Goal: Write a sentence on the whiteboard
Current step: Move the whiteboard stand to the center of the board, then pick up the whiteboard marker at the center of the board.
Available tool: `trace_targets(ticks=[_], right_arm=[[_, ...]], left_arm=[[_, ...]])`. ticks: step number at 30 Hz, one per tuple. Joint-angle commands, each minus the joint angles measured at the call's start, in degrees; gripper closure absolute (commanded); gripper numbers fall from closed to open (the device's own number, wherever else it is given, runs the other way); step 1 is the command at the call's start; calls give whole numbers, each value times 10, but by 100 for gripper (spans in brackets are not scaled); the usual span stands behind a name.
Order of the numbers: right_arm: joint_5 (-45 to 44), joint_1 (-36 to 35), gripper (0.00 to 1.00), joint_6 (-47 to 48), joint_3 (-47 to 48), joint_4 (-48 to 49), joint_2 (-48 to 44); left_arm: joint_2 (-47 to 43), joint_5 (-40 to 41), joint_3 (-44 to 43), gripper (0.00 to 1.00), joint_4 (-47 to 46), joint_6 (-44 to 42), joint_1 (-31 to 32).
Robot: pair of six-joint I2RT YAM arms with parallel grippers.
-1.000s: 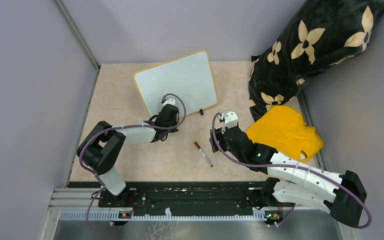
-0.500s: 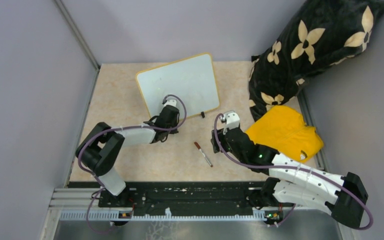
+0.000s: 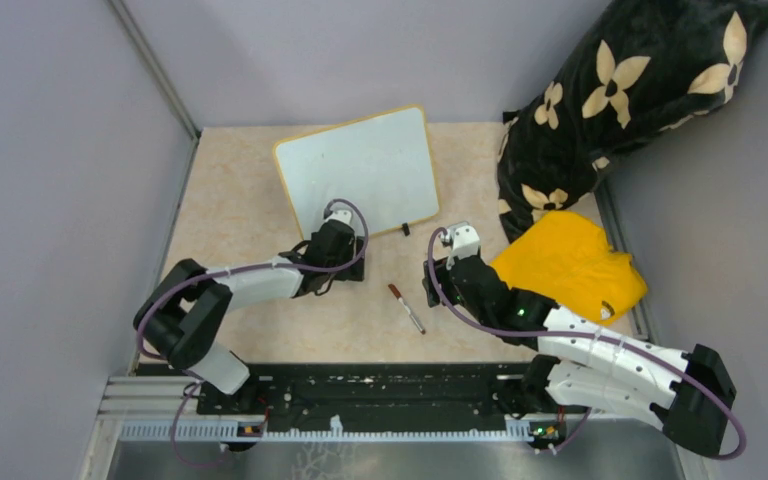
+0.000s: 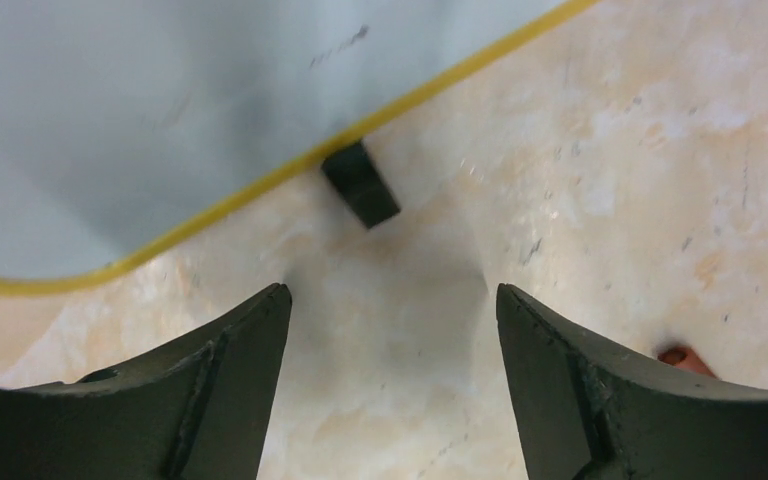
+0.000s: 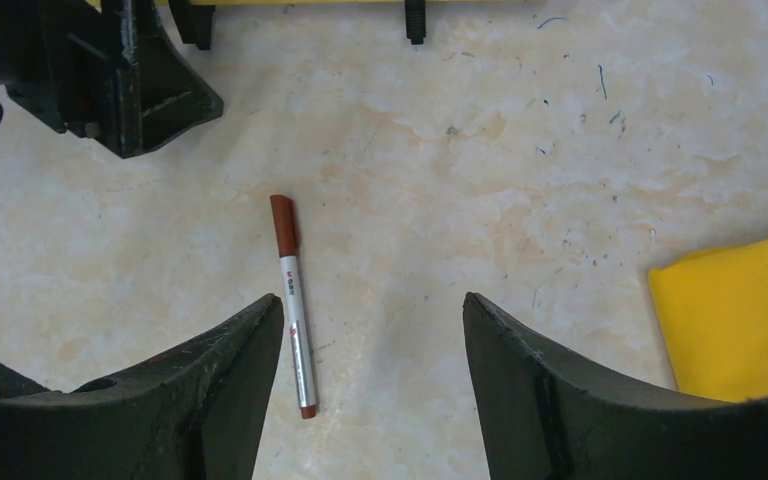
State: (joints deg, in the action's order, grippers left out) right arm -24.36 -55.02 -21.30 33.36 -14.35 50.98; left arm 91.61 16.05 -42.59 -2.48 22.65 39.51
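The marker pen's red cap has my left gripper low beside it, so my left gripper should rise clear before my right gripper takes the marker pen by its white body.
The whiteboard, white with a thin yellow frame, lies at the back of the table, turned slightly. Its face looks blank apart from faint marks, so the sentence is not in view. My left gripper is open just short of the board's near edge and holds nothing; a black foot shows ahead of it. A marker pen with a red cap lies on the table between the arms. My right gripper hangs open over the table, with the pen beside its left finger.
A yellow cloth lies right of my right arm and shows at the right edge of the right wrist view. A black cushion with cream flowers fills the back right corner. Grey walls close in both sides and the back.
My left gripper has opened and drawn back from the whiteboard's near edge, which it held before. The board had shifted slightly to the right. The right arm barely moved.
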Motion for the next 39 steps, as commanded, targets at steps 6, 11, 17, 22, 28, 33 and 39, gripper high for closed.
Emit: trace_targets(ticks=[6,11,17,22,28,33,39], right_arm=[[-12,-5,34,-9,20,-1,-12],[-12,-5,34,3,30,-12,-30],[7,-5,34,19,30,24,-10],[64,-5,31,33,9,100,-5],[86,-16,36,7,9,66,52],[82,-47,39,-18,7,43,106],[104,-47,47,-21,39,38,193]], left_arm=[[-140,-60,36,7,126,30,9],[-285,-93,43,1,156,7,14],[-377,-56,-15,1,113,-99,14],[-346,-39,-85,1,35,-175,14],[-321,52,-51,1,-37,-148,13],[-345,-47,-23,1,-53,-157,13],[-380,-68,2,1,-63,-156,13]])
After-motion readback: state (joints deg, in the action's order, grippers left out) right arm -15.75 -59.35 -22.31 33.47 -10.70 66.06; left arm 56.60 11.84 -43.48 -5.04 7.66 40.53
